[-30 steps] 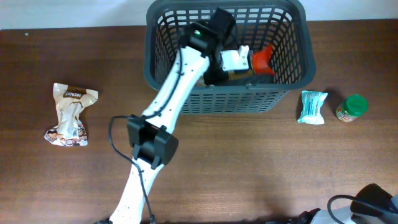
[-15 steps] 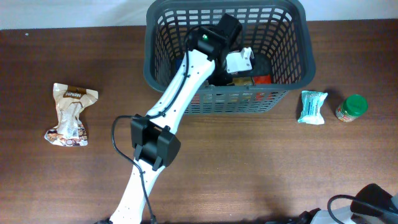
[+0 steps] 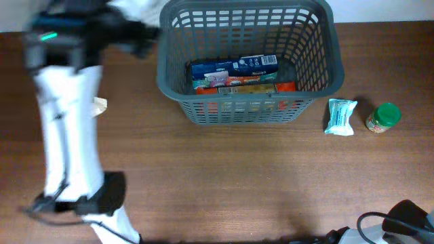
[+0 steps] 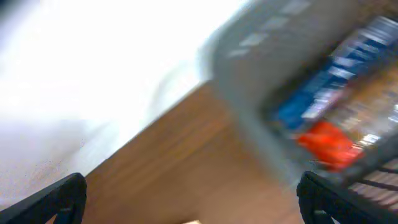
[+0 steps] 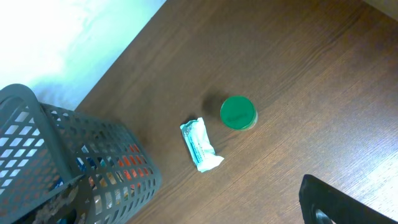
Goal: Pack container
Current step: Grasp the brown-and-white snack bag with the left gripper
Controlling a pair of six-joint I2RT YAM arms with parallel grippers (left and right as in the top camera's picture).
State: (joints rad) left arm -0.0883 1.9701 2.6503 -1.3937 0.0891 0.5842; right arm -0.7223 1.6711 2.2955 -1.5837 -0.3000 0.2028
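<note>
The fingers of my left gripper are open, with the beige bag clear of the container, so the gripper should keep going down to the bag (image 3: pixel 99 108) and close on it.
The container (image 3: pixel 319 88), a dark grey lattice basket, stands at the back of the table. A blue box (image 3: pixel 234 66) lies inside it over orange packs (image 3: pixel 237 85). My left gripper (image 3: pixel 139 32) is a blur left of the container's rim. In the left wrist view it (image 4: pixel 196 202) is open over bare wood with nothing between its fingers (image 4: pixel 59 199), and the container (image 4: pixel 249 118) shows blurred at the upper right. My right gripper (image 5: pixel 193 208) stands open and empty above the table, right of the container (image 5: pixel 93 155).
A teal packet (image 3: pixel 340 116) and a green-lidded jar (image 3: pixel 384 117) lie right of the container, also seen as the packet (image 5: pixel 200 144) and jar (image 5: pixel 238 112) from the right wrist. A corner of a beige bag (image 3: pixel 100 104) peeks from behind the left arm.
The left gripper opened inside the container, left the items there, then swung out and far to the left. The right arm has stayed still.
</note>
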